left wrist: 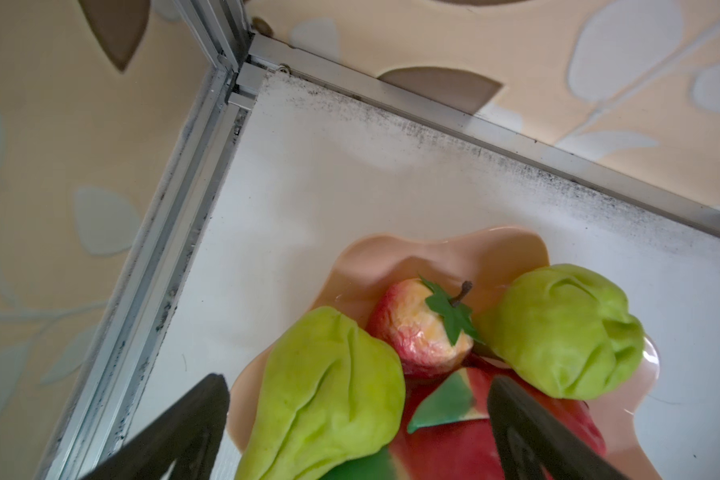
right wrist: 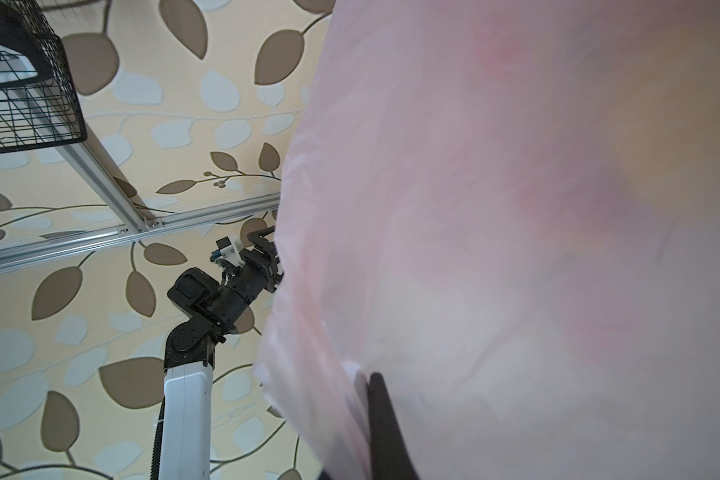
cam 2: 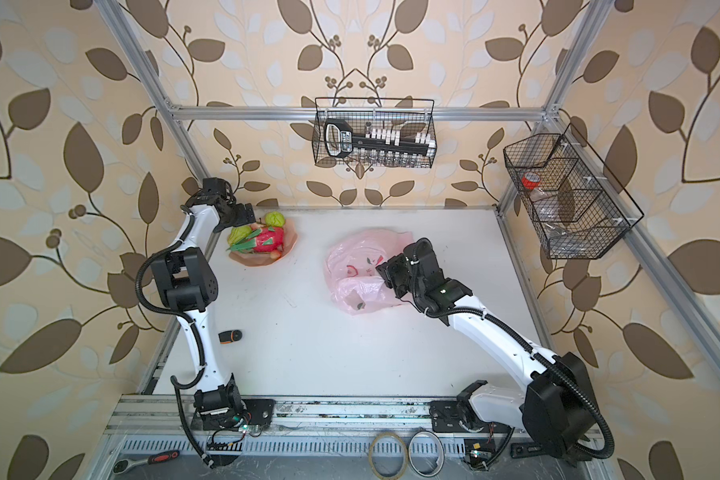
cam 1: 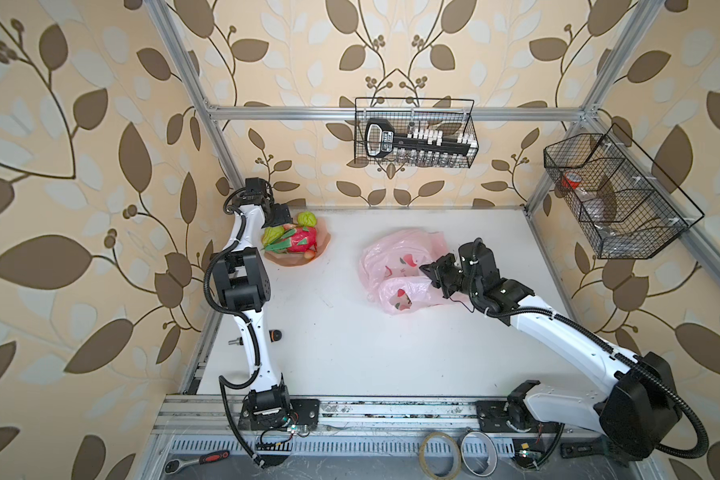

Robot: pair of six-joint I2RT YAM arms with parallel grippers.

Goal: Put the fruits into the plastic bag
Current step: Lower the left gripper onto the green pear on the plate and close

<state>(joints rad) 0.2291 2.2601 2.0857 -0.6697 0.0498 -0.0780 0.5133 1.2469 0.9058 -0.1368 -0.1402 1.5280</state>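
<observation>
The long green fruit (left wrist: 328, 388) lies lengthwise between the open fingers of my left gripper. I should go on lowering until the fingers are on either side (left wrist: 393, 390) of it, and then close them.
The fruits lie heaped on a peach-pink dish (cam 1: 323, 245) at the far left: two lumpy green ones (left wrist: 329, 395) (left wrist: 558, 332), a red-yellow apple with a leaf (left wrist: 416, 328) and a magenta dragon fruit (cam 1: 300, 244). My left gripper (left wrist: 358, 419) hangs open just over the heap; its fingers straddle a green fruit and the dragon fruit (left wrist: 454, 444) without touching them. The pale-pink plastic bag (cam 1: 391, 259) lies crumpled at mid-table. My right gripper (cam 1: 428, 272) is shut on the bag's edge (right wrist: 516, 208), lifting the film, which fills the right wrist view.
A small black-and-orange object (cam 1: 275, 334) lies on the table near the left arm. Wire baskets hang on the back wall (cam 1: 416, 133) and the right frame (cam 1: 616, 199). Tape rolls (cam 1: 435, 453) and a ratchet wrench (cam 1: 200, 459) lie in front of the table.
</observation>
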